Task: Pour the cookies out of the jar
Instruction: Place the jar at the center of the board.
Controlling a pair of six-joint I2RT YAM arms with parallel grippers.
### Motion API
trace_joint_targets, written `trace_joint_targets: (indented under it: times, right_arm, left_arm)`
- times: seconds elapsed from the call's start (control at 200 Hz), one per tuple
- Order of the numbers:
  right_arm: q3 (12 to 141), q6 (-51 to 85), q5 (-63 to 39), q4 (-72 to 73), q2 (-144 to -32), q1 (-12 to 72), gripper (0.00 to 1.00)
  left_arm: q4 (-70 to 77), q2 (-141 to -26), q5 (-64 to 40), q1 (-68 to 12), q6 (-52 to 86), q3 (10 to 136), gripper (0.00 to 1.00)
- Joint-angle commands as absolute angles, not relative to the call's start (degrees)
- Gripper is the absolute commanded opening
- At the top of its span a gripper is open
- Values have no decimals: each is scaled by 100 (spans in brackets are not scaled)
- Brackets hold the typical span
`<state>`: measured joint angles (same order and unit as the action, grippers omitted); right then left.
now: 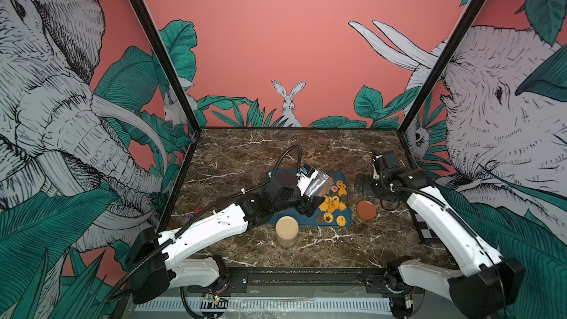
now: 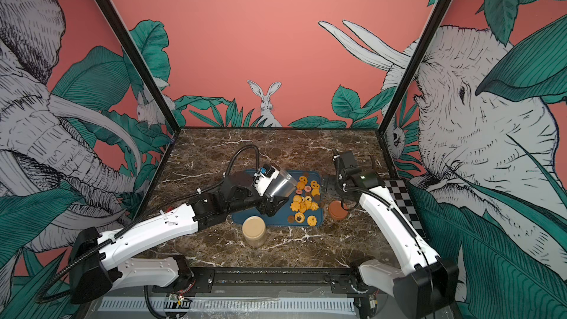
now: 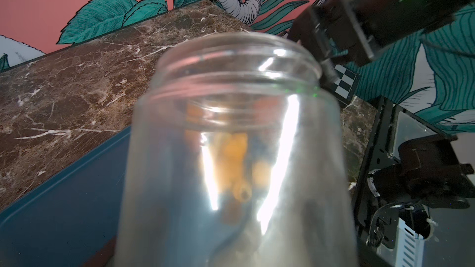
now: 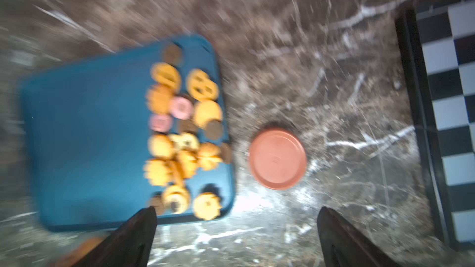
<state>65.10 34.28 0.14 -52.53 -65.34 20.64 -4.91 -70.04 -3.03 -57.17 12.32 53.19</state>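
Cookies and tray (image 1: 332, 204) take up the space under the jar in the robot's left gripper, so the robot's right gripper should take the jar to the marble (image 1: 355, 248) near the lid.
The jar (image 1: 317, 184) (image 2: 280, 184) is clear and lidless. It is tipped on its side above the blue tray (image 1: 306, 220) (image 2: 276, 220), mouth toward the right, and my left gripper (image 1: 313, 191) (image 2: 276, 191) is shut on its body. The cookies (image 1: 333, 202) (image 2: 305, 202) (image 4: 180, 134), mostly orange with some pink and brown, lie spread over the tray's right part. In the left wrist view the jar (image 3: 236, 124) fills the picture, and orange shapes show blurred through its glass. My right gripper (image 1: 360, 184) (image 2: 328, 184) (image 4: 236, 229) hangs open and empty right of the tray.
An orange-brown lid (image 1: 366, 210) (image 2: 338, 210) (image 4: 277, 159) lies on the marble table just right of the tray. A second jar with a tan lid (image 1: 287, 230) (image 2: 254, 231) stands at the tray's front edge. A checkerboard (image 1: 428, 228) (image 2: 402, 201) lies at the right wall.
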Motion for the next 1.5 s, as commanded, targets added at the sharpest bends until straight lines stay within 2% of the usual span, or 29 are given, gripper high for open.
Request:
trace_joint_targets:
  times: [0.0,0.19,0.295,0.405,0.68,1.235,1.32,1.38,1.46,1.495]
  right_arm:
    - [6670,3620,-1216,-4932,-6320,2438,99]
    - [6703,4277,-2338,-3391,-6288,3282,99]
    - [6575,4744,-2556,-2647,-6397,3552,99]
    - [6341,5221,-2618,-1899,-6469,3677,99]
    - [6618,5427,-2384,-1638,-7164,4143,99]
    - [6546,5717,-2131,-1507,-7489,4450,97]
    - [6538,5717,-2098,-1545,-7508,4474,92]
    - [6541,5717,-2068,-1611,-7511,4474,83]
    - [6594,5641,-2044,-1721,-7481,4474,62]
    - [6632,5580,-1978,-1822,-7452,4471,46]
  left_arm:
    - [275,-6828,-452,-5670,1342,5230,0]
    - [1296,-6487,-982,-5215,1868,4506,0]
    - [2094,-6321,-1511,-4793,2358,4038,0]
    - [2236,-6147,-1645,-4702,2384,3866,0]
    - [2320,-5960,-1837,-4702,2310,3737,0]
    - [2479,-5927,-2273,-4702,2210,3656,0]
    - [2469,-5920,-2223,-4702,2212,3634,0]
    - [2501,-5906,-2169,-4702,2232,3596,0]
    - [2515,-5914,-2138,-4702,2258,3573,0]
    - [2482,-5937,-2110,-4703,2267,3584,0]
